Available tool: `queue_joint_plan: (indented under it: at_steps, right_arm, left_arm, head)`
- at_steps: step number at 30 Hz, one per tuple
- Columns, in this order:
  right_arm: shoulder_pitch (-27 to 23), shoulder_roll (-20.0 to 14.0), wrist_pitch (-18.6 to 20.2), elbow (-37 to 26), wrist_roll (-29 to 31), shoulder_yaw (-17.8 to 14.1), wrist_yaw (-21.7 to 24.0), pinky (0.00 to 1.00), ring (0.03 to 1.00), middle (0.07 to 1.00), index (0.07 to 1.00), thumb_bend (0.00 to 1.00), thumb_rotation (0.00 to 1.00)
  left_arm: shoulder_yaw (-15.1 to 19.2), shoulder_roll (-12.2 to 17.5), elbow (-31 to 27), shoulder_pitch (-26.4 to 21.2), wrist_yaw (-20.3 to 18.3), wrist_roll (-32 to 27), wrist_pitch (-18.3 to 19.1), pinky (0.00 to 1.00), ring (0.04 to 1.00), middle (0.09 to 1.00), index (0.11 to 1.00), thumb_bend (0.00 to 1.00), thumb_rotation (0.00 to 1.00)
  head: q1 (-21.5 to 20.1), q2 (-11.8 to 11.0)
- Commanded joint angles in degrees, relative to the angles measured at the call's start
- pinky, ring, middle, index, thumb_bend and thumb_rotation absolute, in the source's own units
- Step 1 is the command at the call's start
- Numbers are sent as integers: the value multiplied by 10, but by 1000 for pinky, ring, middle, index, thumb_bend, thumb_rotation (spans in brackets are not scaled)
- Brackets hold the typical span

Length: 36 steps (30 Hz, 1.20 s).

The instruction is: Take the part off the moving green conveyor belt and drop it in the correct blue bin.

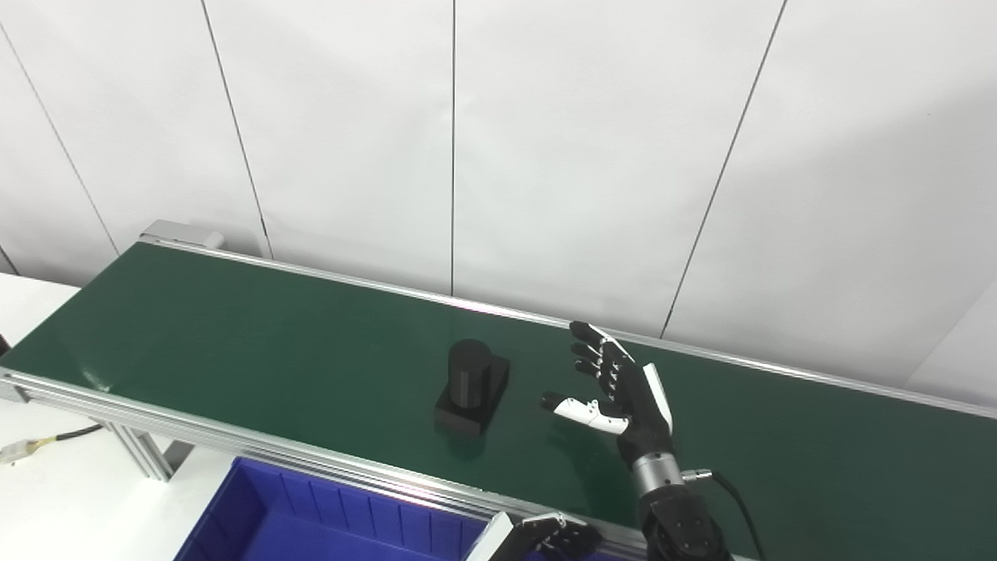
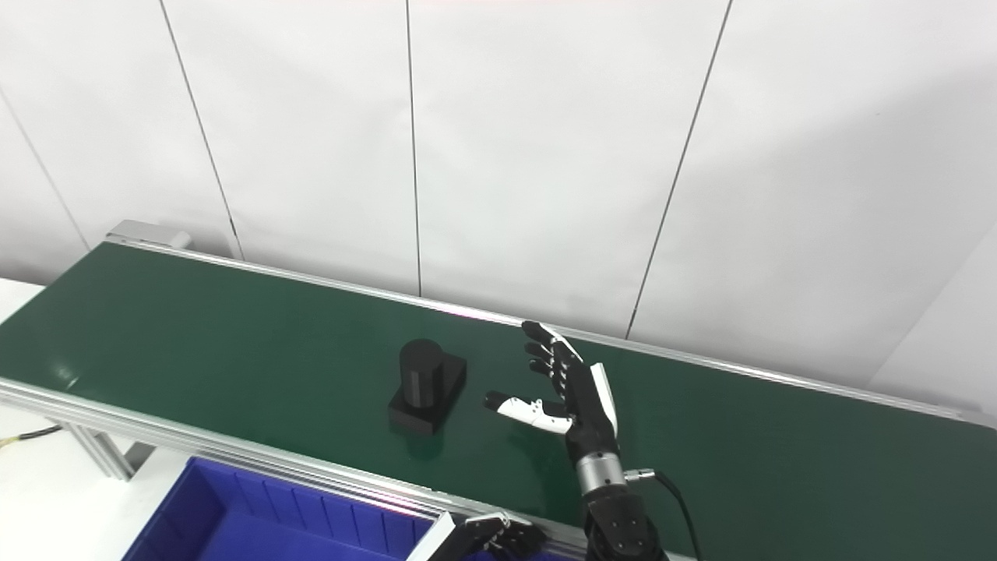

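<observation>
The cylinder meets (image 1: 467, 403) its flat rectangular base (image 1: 459, 420) in one and the same black, so when I lift the cylinder I expect the base to come up too.
A black part (image 1: 471, 384), a short cylinder standing on a flat rectangular base, sits on the green conveyor belt (image 1: 234, 327) about midway between its front and back edges. My right hand (image 1: 615, 386) is open above the belt just right of the part, thumb and fingers spread toward it, not touching. My left hand (image 1: 554, 536) shows only partly at the bottom edge, below the belt's front rail; its fingers look curled. A blue bin (image 1: 311, 518) stands below the belt's front rail at the bottom left.
The belt runs diagonally from upper left to lower right between aluminium rails (image 1: 195, 432). A white panelled wall (image 1: 498, 140) stands close behind it. A white table (image 1: 47, 483) with a cable and connector (image 1: 23, 448) lies at the left.
</observation>
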Motion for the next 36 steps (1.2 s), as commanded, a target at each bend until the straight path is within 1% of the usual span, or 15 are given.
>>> queue_joint_plan:
  at_steps: [1, 4, 8, 11, 14, 19, 25, 31, 36]
  right_arm:
    - [-27, 5, -11, -14, -2, 6, -1, 851, 862, 877, 820, 991, 282]
    - [-28, 6, -11, -11, -6, 12, -4, 856, 860, 879, 820, 1000, 310]
    - [-27, 7, -11, -9, -9, 20, -3, 857, 857, 882, 820, 1000, 324]
    - [-28, 6, -11, -8, -18, 28, -7, 848, 852, 885, 821, 1000, 332]
    - [-29, 5, -11, -6, -27, 37, -16, 818, 843, 879, 820, 993, 317]
    - [-29, -1, -11, 0, -38, 49, -29, 812, 835, 876, 817, 994, 316]
    - [-31, -13, -11, 7, -57, 64, -56, 795, 828, 870, 812, 974, 295]
    - [-35, -18, -11, 15, -58, 65, -69, 811, 844, 866, 812, 953, 248]
    - [-38, -22, -11, 18, -60, 66, -78, 778, 833, 854, 810, 942, 265]
  left_arm:
    - [0, 0, -20, -10, 11, 1, -23, 572, 641, 676, 691, 700, 0]
    - [1, 0, -21, -10, 10, 2, -23, 567, 636, 674, 691, 701, 0]
    - [2, 0, -24, -9, 6, 2, -23, 567, 635, 675, 695, 698, 0]
    - [-2, 1, -26, -9, 14, 7, -23, 562, 630, 672, 693, 706, 0]
    - [0, 1, -29, -7, 13, 9, -23, 559, 627, 669, 690, 709, 0]
    - [-1, 2, -32, -6, 9, 1, -23, 571, 638, 676, 690, 705, 0]
    - [1, 2, -34, -5, 0, -8, -23, 579, 645, 679, 691, 699, 0]
    - [1, 4, -34, -5, 1, -6, -23, 578, 645, 680, 690, 699, 0]
    - [3, 4, -34, -4, -4, -10, -23, 575, 639, 677, 691, 699, 0]
  head:
    - [0, 1]
    - [0, 1]
    - [-3, 3]
    - [-4, 6]
    - [-5, 7]
    - [-5, 9]
    - [-7, 9]
    - [-10, 10]
    - [-13, 9]
